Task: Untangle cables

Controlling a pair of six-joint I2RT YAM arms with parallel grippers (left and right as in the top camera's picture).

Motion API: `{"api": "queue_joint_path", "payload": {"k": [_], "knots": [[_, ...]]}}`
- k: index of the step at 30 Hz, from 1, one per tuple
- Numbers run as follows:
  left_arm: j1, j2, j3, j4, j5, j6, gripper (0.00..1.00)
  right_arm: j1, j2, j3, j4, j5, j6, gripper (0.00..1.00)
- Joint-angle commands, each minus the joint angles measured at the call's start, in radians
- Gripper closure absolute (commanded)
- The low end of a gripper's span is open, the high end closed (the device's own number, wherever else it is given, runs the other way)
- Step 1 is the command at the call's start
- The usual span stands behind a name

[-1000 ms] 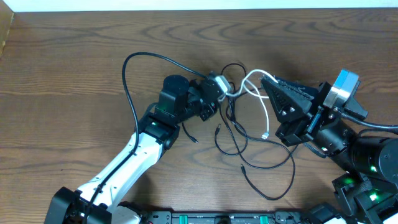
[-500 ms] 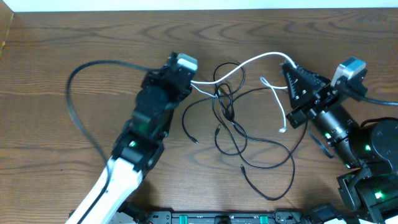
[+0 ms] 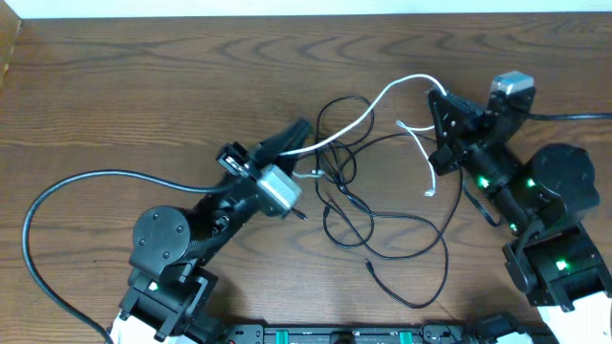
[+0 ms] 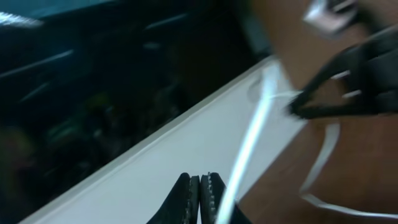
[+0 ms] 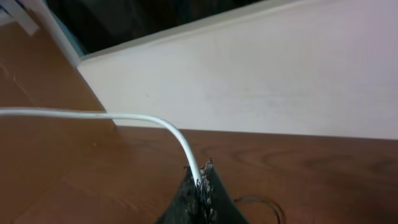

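Observation:
Both of my grippers are holding the white cable, which stretches over the black cords. My left gripper should therefore pass its part (image 3: pixel 308 149) to my right gripper.
The cables lie at mid-table. Thin black cords (image 3: pixel 349 205) are looped over one another, and a white cable (image 3: pixel 382 96) arcs across their top. My right gripper (image 3: pixel 432 93) is shut on the white cable (image 5: pixel 124 116), which leaves between its fingertips (image 5: pixel 204 167) to the left. A loose white end (image 3: pixel 430 193) hangs below that gripper. My left gripper (image 3: pixel 302 124) points up-right at the tangle's left edge, jaws shut (image 4: pixel 199 178). The blurred white cable (image 4: pixel 252 137) is held between the jaws.
The left arm's thick black wire (image 3: pixel 57 191) sweeps in a wide loop over the table's left side. A pale wall strip (image 5: pixel 280 74) borders the table's far edge. A black rail (image 3: pixel 335 334) lines the front edge. A black cord loop (image 5: pixel 267 202) shows under the right gripper.
The left arm has risen and moved slightly left, its gripper now pointing back-right. Its thick wire loop shifted far left. The right gripper moved slightly up, still holding the white cable.

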Motion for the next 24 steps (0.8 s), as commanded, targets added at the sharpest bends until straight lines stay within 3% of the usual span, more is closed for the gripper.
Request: {"api": "queue_joint_path", "payload": {"k": [1, 8, 15, 24], "knots": [[-0.002, 0.013, 0.012, 0.001, 0.228, -0.066, 0.92, -0.006, 0.027, 0.013, 0.000, -0.033, 0.006, 0.99], [-0.004, 0.142, 0.012, -0.029, 0.247, -0.272, 0.92, -0.006, 0.035, 0.013, 0.009, -0.032, 0.006, 0.99], [-0.050, 0.295, 0.012, 0.323, 0.402, -0.475, 0.92, -0.006, 0.037, 0.013, -0.019, -0.024, -0.031, 0.99], [-0.062, 0.330, 0.012, 0.538, 0.402, -0.483, 0.92, -0.006, 0.051, 0.012, -0.163, -0.054, -0.175, 0.99]]}}
